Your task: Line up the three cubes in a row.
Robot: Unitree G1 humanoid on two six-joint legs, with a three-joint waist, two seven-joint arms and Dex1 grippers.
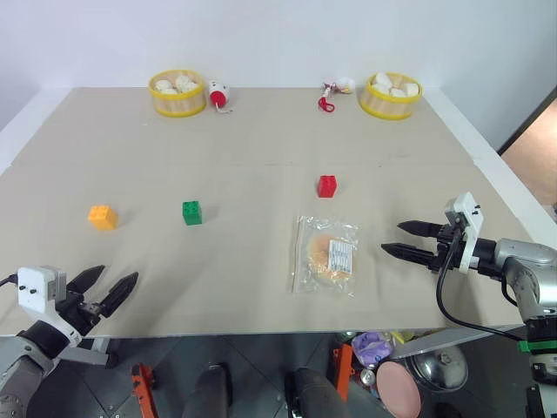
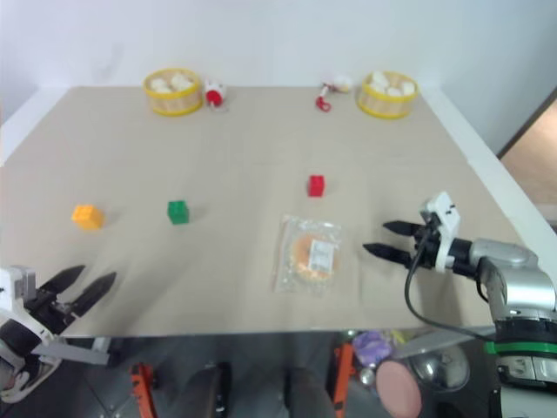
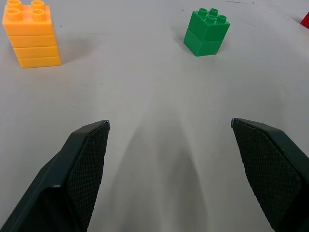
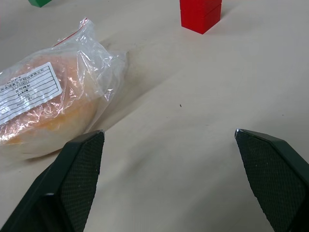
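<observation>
I expect the bun to travel along inside the clear bag when I carry the bag, since it sits well inside behind a red-lined edge.
Three studded cubes stand apart on the beige table: an orange-yellow cube at the left, a green cube a short way to its right, and a red cube further right and a little farther back. My left gripper hovers open at the table's near left edge, empty, short of the orange-yellow cube and the green cube. My right gripper is open and empty at the right, pointing left toward the bagged bun, with the red cube beyond it.
A clear bag with a bun lies between the right gripper and the cubes. Two yellow round baskets stand at the back, each with a small red-and-white item beside it. The table's near edge runs in front of both grippers.
</observation>
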